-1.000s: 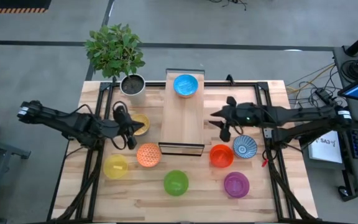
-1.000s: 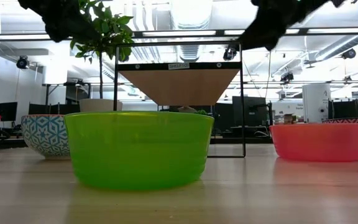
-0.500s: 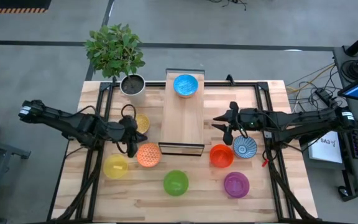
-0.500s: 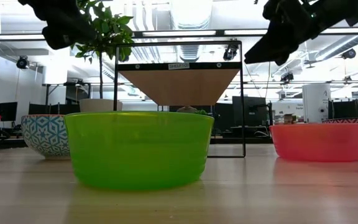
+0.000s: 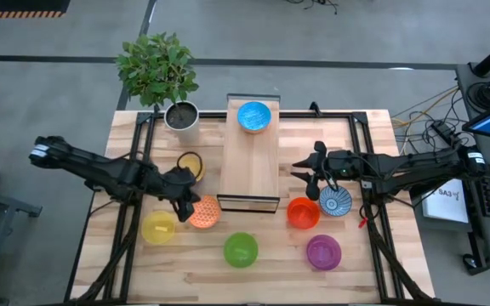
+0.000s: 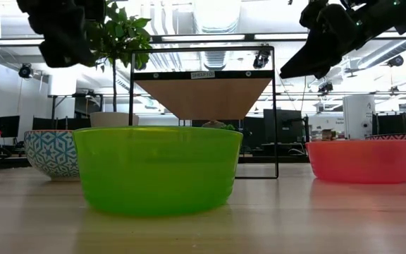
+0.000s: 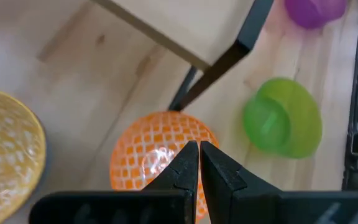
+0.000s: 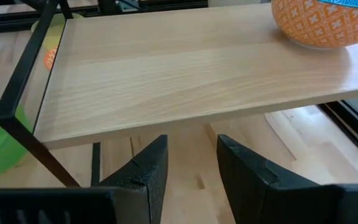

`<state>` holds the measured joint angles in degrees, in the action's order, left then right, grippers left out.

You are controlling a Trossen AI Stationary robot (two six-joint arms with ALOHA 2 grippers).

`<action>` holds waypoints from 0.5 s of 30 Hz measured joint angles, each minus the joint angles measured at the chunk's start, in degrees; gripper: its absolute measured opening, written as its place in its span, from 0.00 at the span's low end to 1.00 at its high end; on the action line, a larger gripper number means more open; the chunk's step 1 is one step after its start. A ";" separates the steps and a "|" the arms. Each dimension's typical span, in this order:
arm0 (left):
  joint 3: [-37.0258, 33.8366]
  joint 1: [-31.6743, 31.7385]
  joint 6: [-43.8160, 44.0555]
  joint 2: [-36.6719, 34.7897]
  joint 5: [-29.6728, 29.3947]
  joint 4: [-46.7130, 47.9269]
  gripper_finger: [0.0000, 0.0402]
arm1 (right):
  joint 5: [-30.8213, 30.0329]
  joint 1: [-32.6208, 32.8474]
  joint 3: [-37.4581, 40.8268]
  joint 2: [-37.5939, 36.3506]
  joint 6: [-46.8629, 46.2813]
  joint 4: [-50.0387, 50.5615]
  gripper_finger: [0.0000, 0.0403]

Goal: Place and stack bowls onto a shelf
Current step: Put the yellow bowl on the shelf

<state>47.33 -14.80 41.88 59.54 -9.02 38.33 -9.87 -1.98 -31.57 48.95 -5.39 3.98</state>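
A pale piece (image 5: 161,228) can be seen at the bottom of the yellow bowl (image 5: 157,227), so the pale piece should stay in place and come along when I carry the yellow bowl.
The pale wood shelf (image 5: 253,166) with a dark frame stands mid-table. A blue bowl (image 5: 254,116) with an orange lattice wall (image 8: 316,25) rests on its far end. On the tabletop stand the gold (image 5: 190,164), orange (image 5: 204,212), yellow (image 5: 158,227), green (image 5: 241,249), purple (image 5: 323,252), red (image 5: 303,212) and patterned blue-white (image 5: 335,201) bowls. My left gripper (image 7: 199,163) is shut and hovers over the orange bowl (image 7: 154,152), well above it (image 6: 65,49). My right gripper (image 8: 188,162) is open and empty, beside the shelf's right side (image 5: 304,170).
A white plant pot (image 5: 182,119) with a leafy plant stands at the far left beside the shelf. Dark frame rails (image 5: 373,212) run along both sides of the table. The green bowl (image 6: 157,169) fills the middle of the low view, in front of the shelf.
My left gripper has moved toward the near edge and a little right, from beside the gold bowl to over the orange bowl. My right gripper has drawn back a little toward the table's right edge, away from the shelf. No bowl has moved.
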 joint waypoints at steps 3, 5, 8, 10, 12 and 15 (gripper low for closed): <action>0.00 0.01 1.65 1.48 2.77 0.02 0.00 | -0.02 0.00 0.00 0.00 0.32 0.07 0.32; 0.00 0.01 2.98 2.27 5.44 0.04 0.00 | -0.02 0.00 0.00 0.00 0.50 0.16 0.32; -0.02 0.00 5.69 3.39 10.26 0.31 0.00 | -0.02 0.00 0.00 0.00 0.96 0.16 0.32; -0.02 0.01 6.78 3.97 14.88 1.04 0.00 | -0.02 0.00 0.00 0.00 1.36 0.16 0.32; -0.02 -0.02 6.68 4.44 20.16 3.30 0.00 | -0.02 0.00 0.00 0.00 1.57 0.16 0.32; -0.07 -0.53 4.85 4.47 24.83 9.71 0.00 | -0.02 0.00 0.00 0.00 1.57 0.16 0.32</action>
<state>47.27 -15.33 46.73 64.01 15.81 48.04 -9.89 -1.98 -31.57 48.95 -3.81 4.14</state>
